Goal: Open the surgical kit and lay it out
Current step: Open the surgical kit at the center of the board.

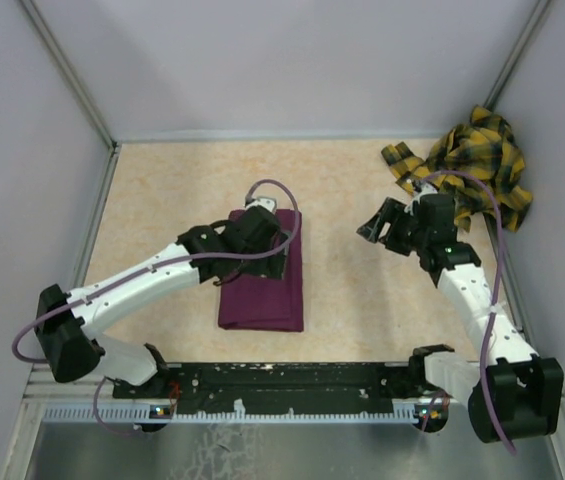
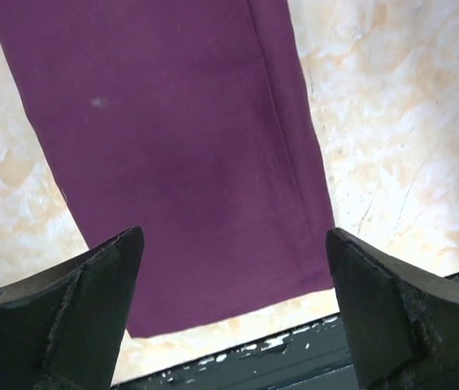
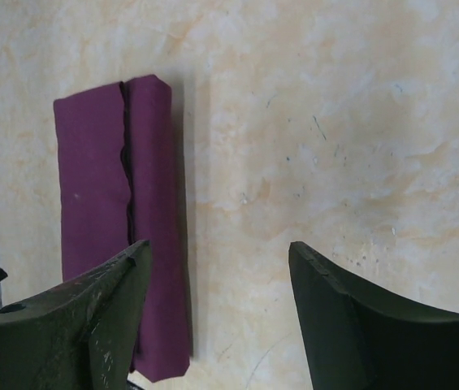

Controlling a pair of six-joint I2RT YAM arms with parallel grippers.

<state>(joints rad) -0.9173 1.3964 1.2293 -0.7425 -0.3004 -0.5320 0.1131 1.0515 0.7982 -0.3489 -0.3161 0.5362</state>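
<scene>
I see a seam (image 1: 291, 291) that runs inside the purple cloth's edge, so I expect the top flap's corner (image 1: 288, 318) to bend up off a flat layer when I raise it.
The surgical kit (image 1: 262, 290) lies as a folded dark purple cloth bundle, long side running front to back, in the middle of the tan table; whatever it holds is hidden inside. My left gripper (image 1: 267, 262) hovers over the bundle's far half, open. In the left wrist view its jaws stand wide over the purple cloth (image 2: 180, 146), left gripper (image 2: 234, 236) holding nothing. My right gripper (image 1: 374, 226) hangs open over bare table to the right of the kit, apart from it. In the right wrist view, right gripper (image 3: 219, 245) is empty and the kit (image 3: 91, 203) shows a fold seam along its top.
A crumpled yellow-and-black plaid cloth (image 1: 477, 160) lies at the back right corner, just behind the right arm. A black rail (image 1: 292, 375) runs along the table's near edge. Grey walls close off the left, back and right sides.
</scene>
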